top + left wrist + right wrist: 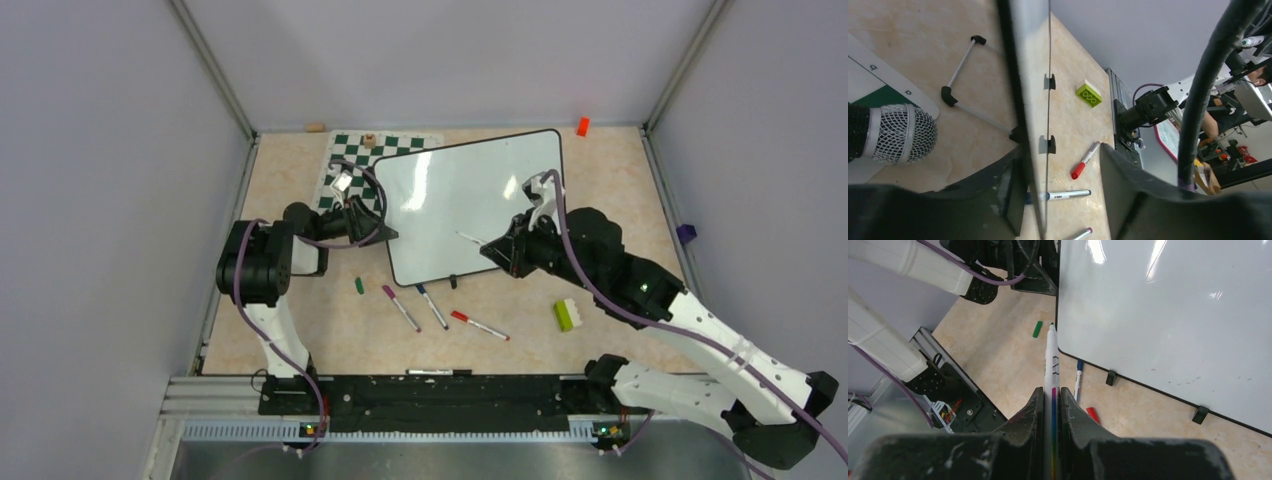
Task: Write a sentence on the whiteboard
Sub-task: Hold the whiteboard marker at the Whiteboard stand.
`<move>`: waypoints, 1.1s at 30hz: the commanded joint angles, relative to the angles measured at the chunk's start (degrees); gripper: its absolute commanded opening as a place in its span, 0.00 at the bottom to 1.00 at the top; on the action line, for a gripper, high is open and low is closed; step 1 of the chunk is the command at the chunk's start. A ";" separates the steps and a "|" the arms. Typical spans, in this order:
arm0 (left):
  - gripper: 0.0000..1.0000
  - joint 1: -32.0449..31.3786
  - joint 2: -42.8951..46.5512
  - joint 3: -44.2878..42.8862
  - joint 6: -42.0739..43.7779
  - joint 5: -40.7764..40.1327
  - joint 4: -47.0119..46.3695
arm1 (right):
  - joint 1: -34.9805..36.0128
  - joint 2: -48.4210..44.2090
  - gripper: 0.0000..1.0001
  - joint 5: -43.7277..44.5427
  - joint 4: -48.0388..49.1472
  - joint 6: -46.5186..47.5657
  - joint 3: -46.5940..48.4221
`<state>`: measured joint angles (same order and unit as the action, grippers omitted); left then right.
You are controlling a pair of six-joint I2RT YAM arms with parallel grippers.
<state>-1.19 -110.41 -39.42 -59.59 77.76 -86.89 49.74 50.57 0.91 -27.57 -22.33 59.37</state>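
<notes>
The whiteboard's edge stands loose between my left gripper's open fingers. My left gripper should therefore grip the board's side tightly before my right gripper writes.
The whiteboard lies tilted mid-table, glossy, with two black clips on its near edge. No sentence shows on it; the surface is blank apart from faint specks. My left gripper is at the board's left edge. In the left wrist view the edge runs between its jaws: one finger lies against the board, the other stands well apart. My right gripper is shut on an uncapped white marker with a rainbow stripe. Its tip hovers near the board's middle.
Purple, blue and red markers and a green cap lie in front of the board. A green-and-white brick sits at the right. The chess mat lies partly under the board's far-left corner.
</notes>
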 commanded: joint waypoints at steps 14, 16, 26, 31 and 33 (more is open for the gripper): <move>0.99 -1.56 -1.68 -2.36 -1.24 2.26 -5.92 | 0.18 1.91 0.00 -0.66 4.91 1.67 1.48; 0.99 -1.36 -2.66 -3.38 -2.30 2.11 -5.92 | 0.11 2.11 0.00 -0.51 4.99 1.97 1.46; 0.98 -3.03 -2.88 -4.09 -2.12 3.35 -5.92 | 0.13 3.53 0.00 -1.17 5.59 2.93 1.63; 0.80 -3.03 -2.29 -2.91 -1.43 1.75 -5.92 | 0.11 4.07 0.00 -1.17 6.36 2.91 1.03; 0.67 -3.03 -2.15 -2.41 -1.15 1.22 -5.92 | 0.12 4.30 0.00 -1.24 6.53 2.93 1.07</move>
<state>-4.32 -113.03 -42.13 -61.71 79.90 -87.05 49.74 54.28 0.10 -24.69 -20.49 59.33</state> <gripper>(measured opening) 0.758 0.097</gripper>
